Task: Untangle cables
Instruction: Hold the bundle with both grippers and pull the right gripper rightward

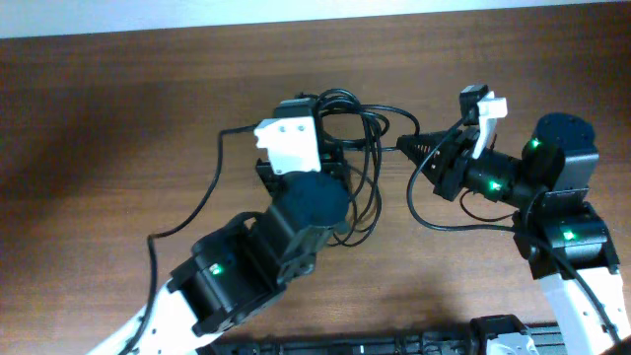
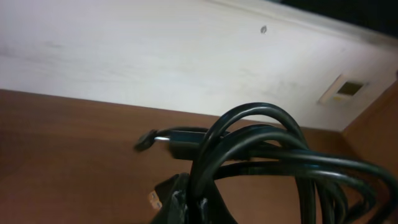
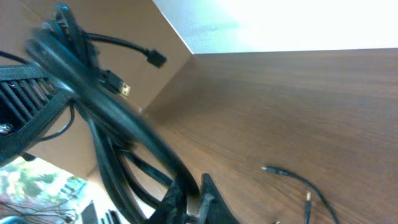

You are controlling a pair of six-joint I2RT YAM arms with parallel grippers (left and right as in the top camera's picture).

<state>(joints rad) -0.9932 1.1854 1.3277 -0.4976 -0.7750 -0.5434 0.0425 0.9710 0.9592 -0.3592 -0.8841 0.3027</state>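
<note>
A cord [image 1: 383,149] stretches tight from the crossed loops to my right gripper, so next my left gripper brings the loops [image 1: 369,126] toward it for slack before I pull them apart.
The cables [image 1: 363,148] are a bundle of black loops held above the table between both arms. My left gripper [image 1: 330,126] is shut on the loops; in the left wrist view its fingers [image 2: 189,199] pinch the cords [image 2: 261,149], with a small plug [image 2: 147,141] sticking out left. My right gripper [image 1: 406,148] is shut on a cord on the bundle's right side; in the right wrist view its fingers [image 3: 194,196] clamp a thick black cord [image 3: 118,118]. The cord [image 1: 207,192] on the left is my left arm's own cable, running back along the arm.
The brown wooden table [image 1: 118,118] has a white wall [image 2: 155,56] behind it. Two loose thin cord ends [image 3: 292,177] lie on the table in the right wrist view. Dark equipment [image 1: 394,343] sits along the front edge.
</note>
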